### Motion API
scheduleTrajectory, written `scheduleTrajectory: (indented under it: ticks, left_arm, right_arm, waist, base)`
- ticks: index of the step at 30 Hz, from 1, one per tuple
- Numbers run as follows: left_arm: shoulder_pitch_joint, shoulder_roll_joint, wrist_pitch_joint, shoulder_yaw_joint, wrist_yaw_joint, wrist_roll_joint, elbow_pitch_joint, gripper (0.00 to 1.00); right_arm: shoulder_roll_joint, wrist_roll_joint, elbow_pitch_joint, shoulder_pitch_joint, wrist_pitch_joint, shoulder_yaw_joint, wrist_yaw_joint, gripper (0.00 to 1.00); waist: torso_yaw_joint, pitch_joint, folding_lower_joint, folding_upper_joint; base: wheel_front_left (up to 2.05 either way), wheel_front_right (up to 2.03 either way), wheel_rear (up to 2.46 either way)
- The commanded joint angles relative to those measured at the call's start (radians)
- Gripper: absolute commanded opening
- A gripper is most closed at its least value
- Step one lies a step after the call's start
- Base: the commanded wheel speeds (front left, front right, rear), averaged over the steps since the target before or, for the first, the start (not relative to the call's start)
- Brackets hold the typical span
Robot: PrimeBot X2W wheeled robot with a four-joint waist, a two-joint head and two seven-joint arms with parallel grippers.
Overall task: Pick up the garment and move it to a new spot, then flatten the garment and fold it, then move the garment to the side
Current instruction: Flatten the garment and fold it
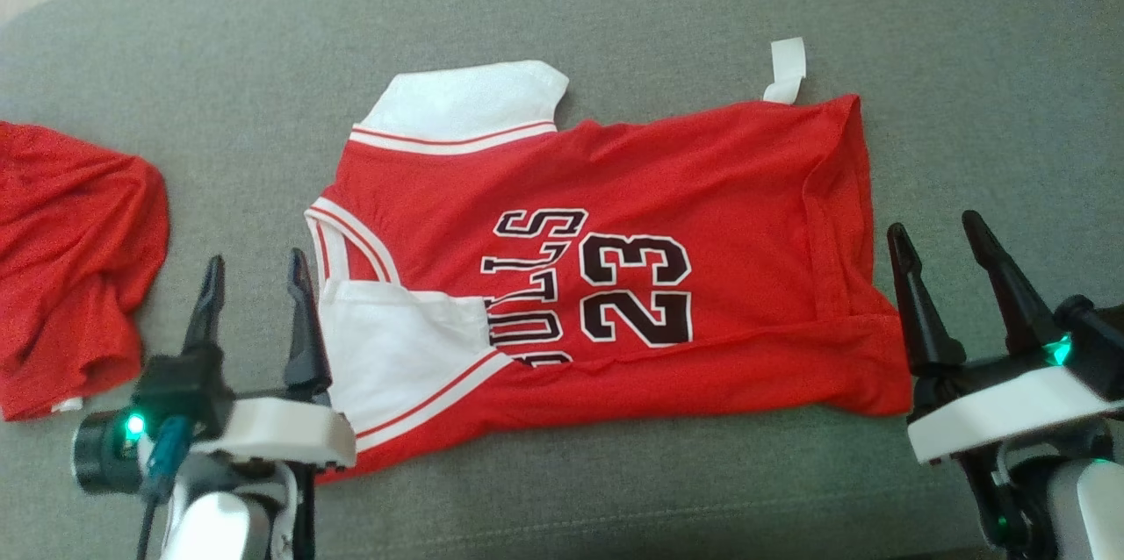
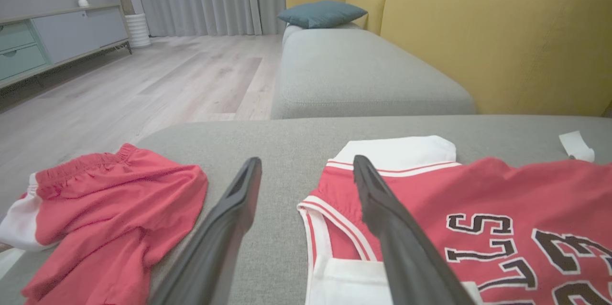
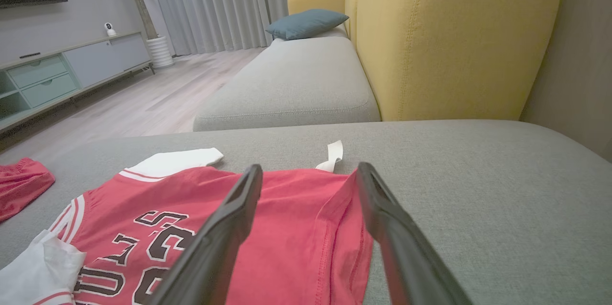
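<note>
The white tag (image 1: 787, 69) sticks out from the jersey's far edge (image 1: 781, 101). It should move along and end up on top when I fold the jersey's far side over.
The garment (image 1: 615, 270) is a red basketball jersey with white sleeves, black "BULLS 23" print and a white tag. It lies spread sideways on the grey cushion (image 1: 615, 7), its near edge folded over. My left gripper (image 1: 255, 266) stands open at the jersey's neck end, its right finger beside the white sleeve, holding nothing. In the left wrist view the jersey (image 2: 478, 209) lies past the left gripper (image 2: 306, 166). My right gripper (image 1: 944, 231) is open just off the hem corner. In the right wrist view the hem (image 3: 306, 228) shows between the fingers of the right gripper (image 3: 308, 171).
A pair of red shorts (image 1: 70, 262) lies crumpled at the cushion's left end (image 2: 110, 200). Beyond the cushion stand another grey seat (image 2: 354, 75), a yellow sofa back (image 3: 444, 42) with a teal pillow (image 2: 322, 12), and wooden floor (image 2: 143, 80) on the left.
</note>
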Motion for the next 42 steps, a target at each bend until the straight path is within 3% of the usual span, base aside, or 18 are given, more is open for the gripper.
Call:
scheduleTrajectory:
  ticks: [1, 12, 19, 28, 34, 36, 42]
  left_arm:
    - [-0.059, 0.020, 0.016, 0.021, -0.009, 0.002, -0.023, 1.00]
    - [-0.462, -0.016, 0.086, -0.043, -0.138, -0.030, 0.193, 1.00]
    - [-0.771, -0.051, 0.142, -0.078, -0.217, -0.040, 0.518, 1.00]
    - [-1.023, -0.081, 0.244, -0.125, -0.247, -0.022, 0.942, 1.00]
    - [-1.096, -0.095, 0.399, -0.164, -0.250, -0.008, 1.147, 1.00]
    - [-1.107, -0.100, 0.437, -0.178, -0.257, -0.004, 1.190, 0.02]
    - [-1.121, -0.112, 0.397, -0.219, -0.257, 0.018, 1.221, 0.00]
  right_arm:
    - [-0.005, 0.004, -0.044, -0.038, 0.004, 0.014, 0.004, 1.00]
    - [-0.014, 0.019, -0.054, -0.103, 0.008, 0.024, 0.004, 1.00]
    - [-0.020, 0.041, -0.023, -0.159, -0.011, 0.049, 0.004, 1.00]
    - [-0.017, 0.062, 0.021, -0.184, -0.024, 0.069, 0.004, 1.00]
    - [-0.024, 0.073, 0.039, -0.191, -0.021, 0.070, 0.004, 1.00]
    - [-0.030, 0.073, 0.044, -0.198, -0.017, 0.063, 0.004, 1.00]
    - [-0.056, 0.074, 0.062, -0.228, -0.001, 0.011, 0.004, 1.00]
  waist:
    - [0.002, 0.017, 0.0000, -0.0001]
    - [-0.017, 0.173, 0.0000, -0.0001]
    - [-0.058, 0.264, 0.0000, -0.0001]
    - [-0.084, 0.317, 0.0000, -0.0001]
    - [-0.088, 0.323, 0.0000, -0.0001]
    - [-0.089, 0.320, 0.0000, -0.0001]
    - [-0.078, 0.307, 0.0000, -0.0001]
  base:
    - [0.00, 0.00, 0.00]
    - [0.00, 0.00, 0.00]
    - [0.00, 0.00, 0.00]
    - [0.00, 0.00, 0.00]
    - [0.00, 0.00, 0.00]
    - [0.00, 0.00, 0.00]
    - [0.00, 0.00, 0.00]
